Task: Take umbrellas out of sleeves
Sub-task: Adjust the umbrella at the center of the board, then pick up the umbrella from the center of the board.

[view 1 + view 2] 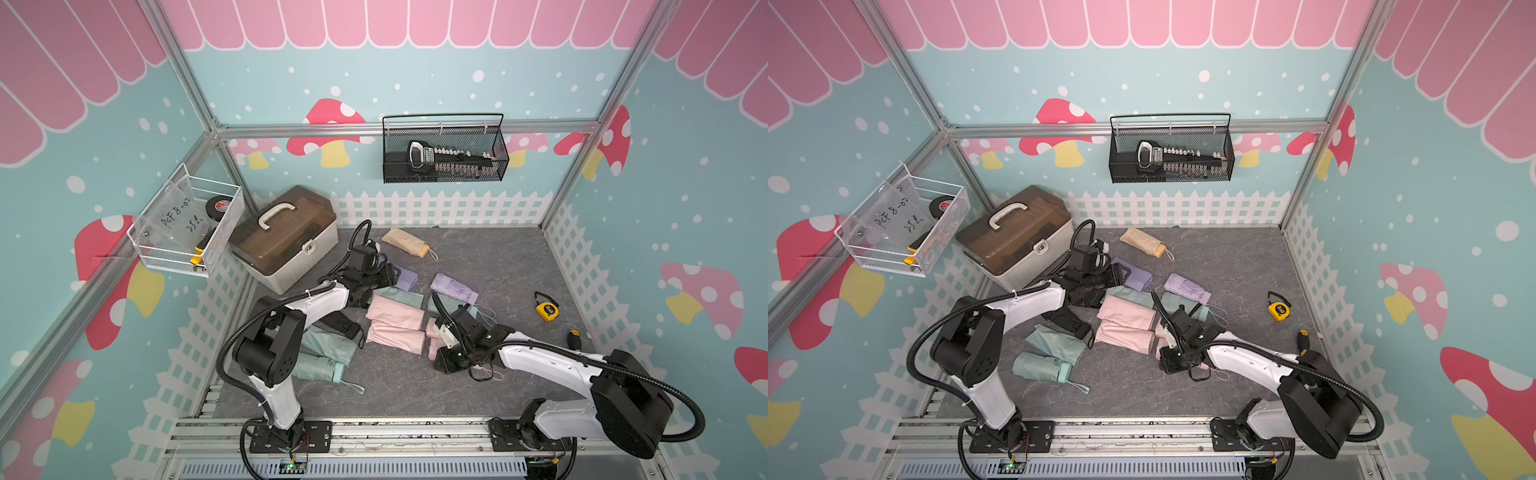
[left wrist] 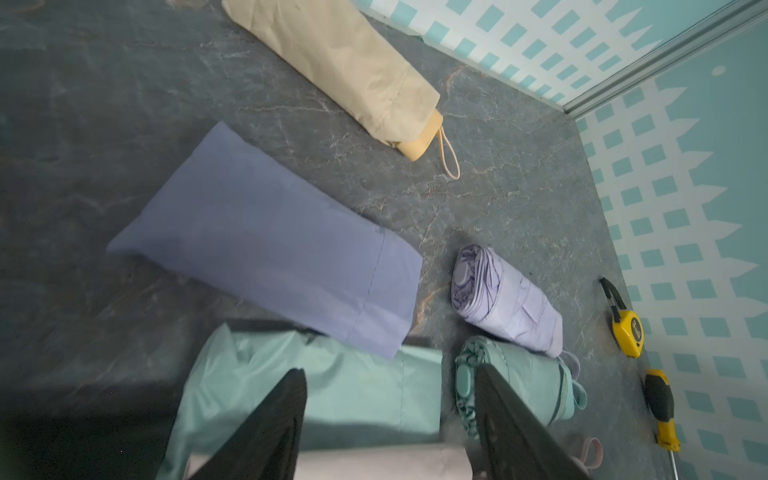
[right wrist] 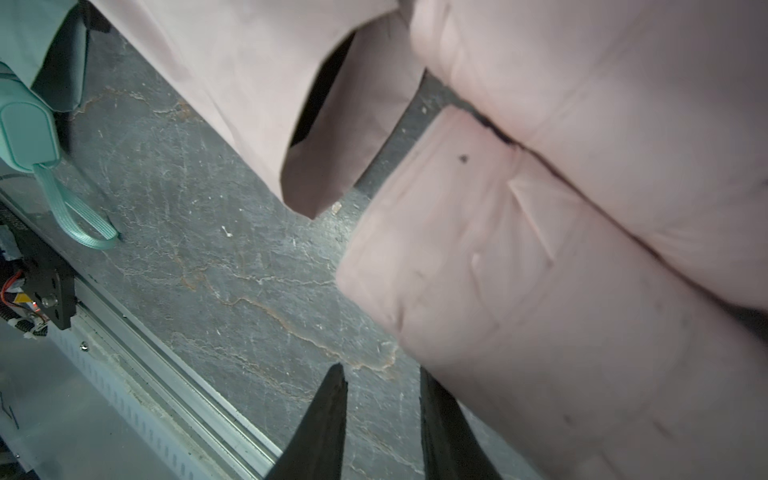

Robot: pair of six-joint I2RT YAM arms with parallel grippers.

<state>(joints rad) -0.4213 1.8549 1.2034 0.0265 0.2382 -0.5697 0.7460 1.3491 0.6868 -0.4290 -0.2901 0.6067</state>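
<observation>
My left gripper has the cream umbrella's handle (image 1: 422, 250) at the back facing away from it, so I should move back and bring the cream umbrella forward with my right gripper.
My left gripper (image 2: 390, 370) is open above the limp mint sleeve (image 2: 353, 386), with nothing between its fingers. Beside that sleeve lie a mint umbrella (image 2: 528, 382), a lilac umbrella (image 2: 511, 299) and a flat lilac sleeve (image 2: 266, 241). A cream umbrella (image 1: 405, 242) lies at the back, still inside its sleeve. My right gripper (image 3: 381, 368) is open a little over bare table, next to two pink umbrellas (image 3: 519, 311). Two empty pink sleeves (image 3: 249, 83) lie just beyond them. In both top views, two pink sleeves (image 1: 395, 324) lie mid-table and a mint umbrella and a mint sleeve lie front left.
A brown-lidded toolbox (image 1: 286, 241) stands at the back left. A yellow tape measure (image 1: 545, 309) and a yellow-handled screwdriver (image 1: 575, 338) lie at the right. Wire baskets (image 1: 444, 153) hang on the walls. The front rail (image 3: 166, 374) runs close to my right gripper.
</observation>
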